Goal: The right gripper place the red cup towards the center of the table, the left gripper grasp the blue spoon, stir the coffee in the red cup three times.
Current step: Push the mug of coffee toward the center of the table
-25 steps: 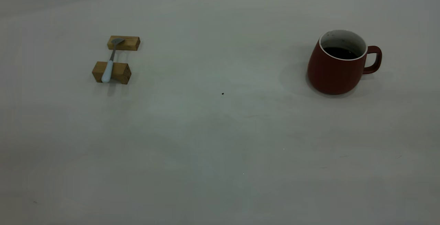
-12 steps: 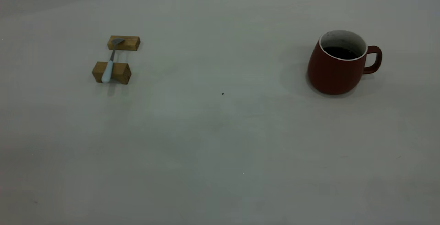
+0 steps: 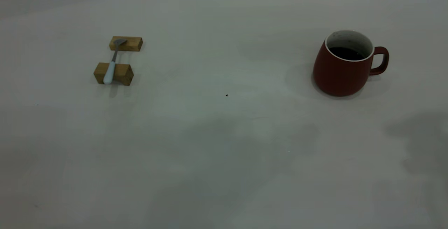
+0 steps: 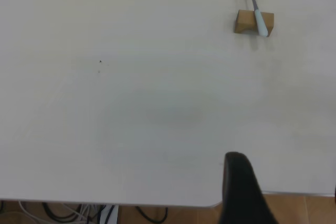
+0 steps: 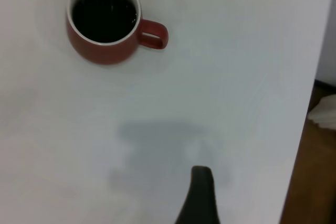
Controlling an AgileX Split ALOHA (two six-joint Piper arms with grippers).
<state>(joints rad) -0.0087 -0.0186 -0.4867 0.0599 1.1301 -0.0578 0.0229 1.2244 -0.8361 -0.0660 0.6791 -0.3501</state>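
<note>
The coffee [image 3: 347,54] is well below the red cup's rim [image 3: 351,40], so it should stay inside when the robot carries the red cup towards the center.
The red cup [image 3: 341,71] stands on the table [image 3: 224,152] at the right, handle turned right, with dark coffee [image 3: 346,54] inside. It also shows from above as the red cup [image 5: 97,55] holding coffee [image 5: 104,15]. The blue spoon [image 3: 109,73] lies across two wooden blocks at the left, also seen as the blue spoon [image 4: 259,22]. Neither gripper shows in the exterior view. My left gripper [image 4: 286,182] hangs open over the table's near edge, far from the spoon. My right gripper [image 5: 202,195] hovers over bare table, well short of the cup.
The spoon's bowl rests on the far wooden block [image 3: 129,43] and its handle on the near block [image 3: 122,74]. A tiny dark speck [image 3: 226,95] marks mid-table. Cables [image 4: 79,213] hang below the table's edge, and floor shows past the table edge [image 5: 307,129].
Soft shadows have spread over the table's near middle and its right side. The cup, spoon and blocks have not moved.
</note>
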